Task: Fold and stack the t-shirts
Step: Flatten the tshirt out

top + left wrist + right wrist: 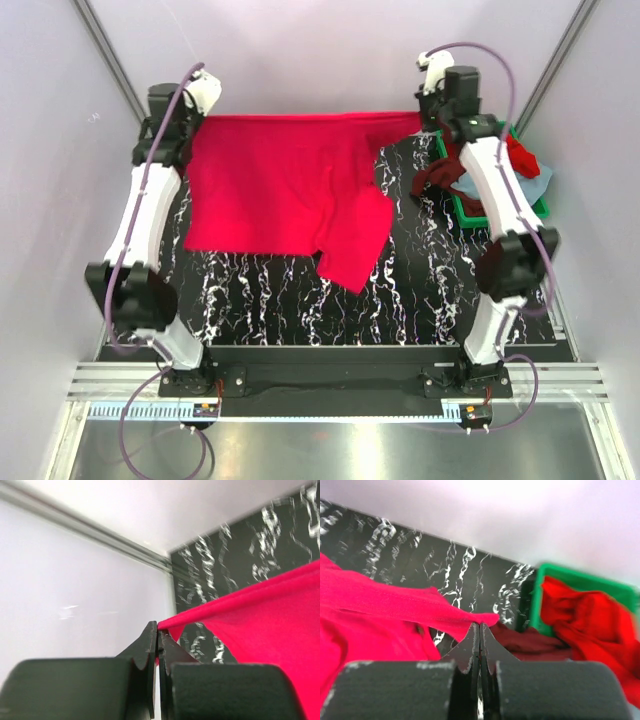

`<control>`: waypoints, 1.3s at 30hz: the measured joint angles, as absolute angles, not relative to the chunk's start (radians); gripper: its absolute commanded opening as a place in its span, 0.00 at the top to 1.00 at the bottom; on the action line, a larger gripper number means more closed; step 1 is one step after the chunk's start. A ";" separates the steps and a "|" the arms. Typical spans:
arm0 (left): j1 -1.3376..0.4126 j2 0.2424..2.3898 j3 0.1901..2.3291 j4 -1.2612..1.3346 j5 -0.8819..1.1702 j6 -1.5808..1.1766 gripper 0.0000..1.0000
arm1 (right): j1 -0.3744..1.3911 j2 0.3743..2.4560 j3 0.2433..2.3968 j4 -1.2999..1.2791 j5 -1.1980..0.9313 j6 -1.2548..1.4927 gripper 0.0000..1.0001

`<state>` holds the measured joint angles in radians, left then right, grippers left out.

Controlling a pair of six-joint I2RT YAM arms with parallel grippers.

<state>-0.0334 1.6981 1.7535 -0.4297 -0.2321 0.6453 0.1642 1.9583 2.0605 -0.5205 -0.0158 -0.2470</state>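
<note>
The robot sees the crimson-pink t-shirt's lower part bunched crooked, so its left gripper and right gripper should pull the t-shirt toward the metal rail and lift it open before folding.
A crimson-pink t-shirt hangs stretched across the back of the black marbled table, its lower part lying on the surface. At the back left, my left gripper is shut on one corner of it. My right gripper at the back right is shut on the other corner. A dark maroon t-shirt spills over the bin's edge onto the table. A brighter red t-shirt and a light blue-grey t-shirt lie in the bin.
A green plastic bin stands at the right edge of the table, partly under my right arm. White walls close in at the back and both sides. A metal rail runs along the near edge.
</note>
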 measured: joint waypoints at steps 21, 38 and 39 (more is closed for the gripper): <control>-0.034 1.019 1.638 -0.720 0.048 0.526 1.00 | 0.173 1.145 1.983 -0.724 -0.043 -0.170 1.00; -0.023 1.283 1.362 -0.688 0.095 0.260 1.00 | 0.158 1.576 1.811 -0.668 -0.067 -0.102 1.00; -0.023 1.330 1.357 -0.683 0.088 0.257 1.00 | 0.153 1.626 1.807 -0.657 -0.072 -0.110 1.00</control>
